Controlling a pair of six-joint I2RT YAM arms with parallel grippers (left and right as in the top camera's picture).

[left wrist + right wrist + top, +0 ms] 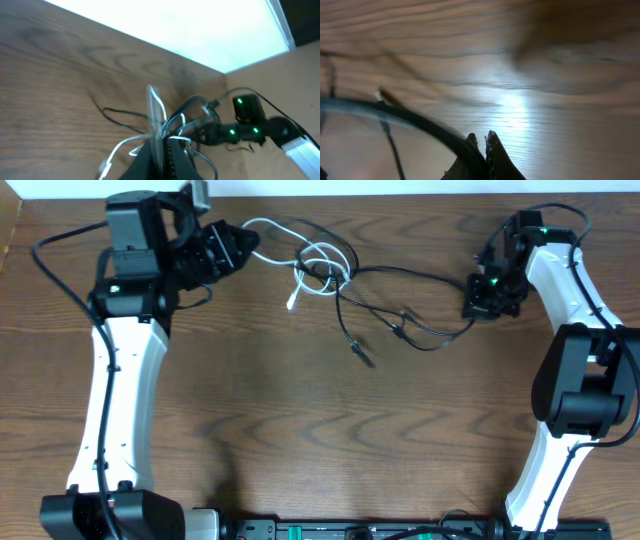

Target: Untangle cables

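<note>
The white cable loops (338, 281) around the black cable, so next my left gripper raises the white cable high before my right gripper moves in at the tangle (322, 270).
A white cable (322, 258) hangs looped above the back middle of the table, its plug end (293, 302) pointing toward the front. My left gripper (250, 242) is shut on that cable's other end. In the left wrist view the white cable (155, 107) rises in a loop out of the closed left gripper (162, 142). A black cable (400, 320) runs from the tangle to my right gripper (470, 306), which is shut on it. Its free plug (365, 358) rests on the wood. In the right wrist view the black cable (415, 116) enters the closed right gripper (482, 136) from the left.
The wooden table (300, 440) carries both arms: the left arm (125, 390) along the left side, the right arm (580, 380) along the right side. A pale wall edge runs along the table's back (200, 30).
</note>
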